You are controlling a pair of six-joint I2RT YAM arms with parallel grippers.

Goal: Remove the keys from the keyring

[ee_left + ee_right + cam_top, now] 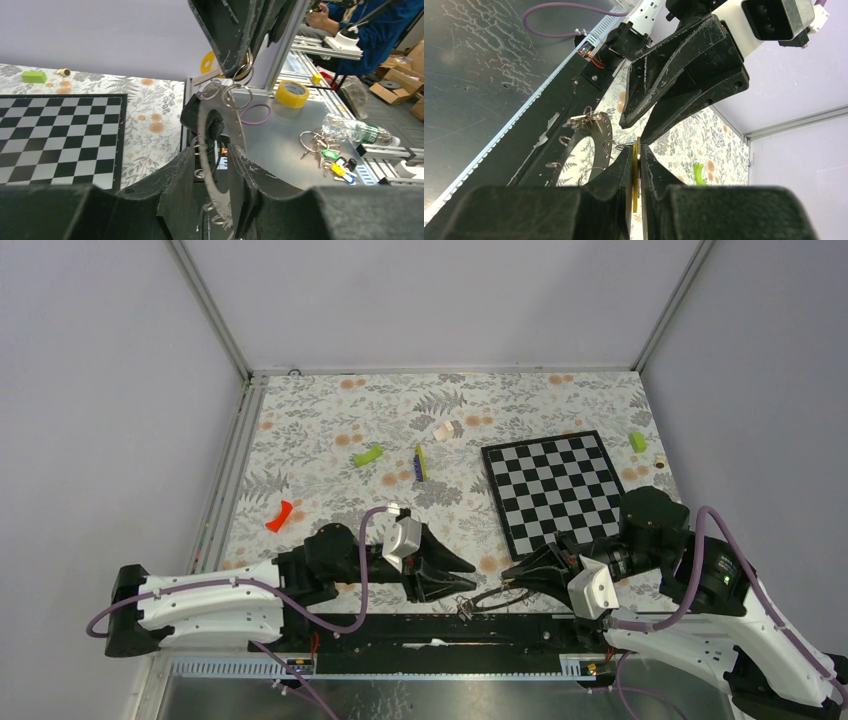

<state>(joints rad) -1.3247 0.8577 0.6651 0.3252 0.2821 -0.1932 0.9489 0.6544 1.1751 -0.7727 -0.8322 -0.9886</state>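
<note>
The keyring hangs from my right gripper's key, past my left gripper's open fingers, so my left gripper should go in and grip it beside the key's ring [218,93].
The keyring [497,597], a large grey perforated hoop, hangs between both arms just above the table's near edge. In the left wrist view the keyring [203,125] runs up just beyond the tips of my left gripper's [212,151] fingers, which are open. My left gripper [452,576] points right, and my right gripper [517,574] points left to meet it. In the right wrist view my right gripper [636,150] is shut on a key's flat yellow tag [635,172], linked by a small split ring to the keyring [602,134]. Several small bare split rings [583,119] hang on the hoop.
The checkered board [555,490] lies behind the right arm. Lime-green blocks [367,455] [637,441], a yellow and purple stick [420,462] and a red piece [280,516] lie further back. Off the table lie another bunch of keys [327,152], a tape roll [291,93] and a bottle [355,130].
</note>
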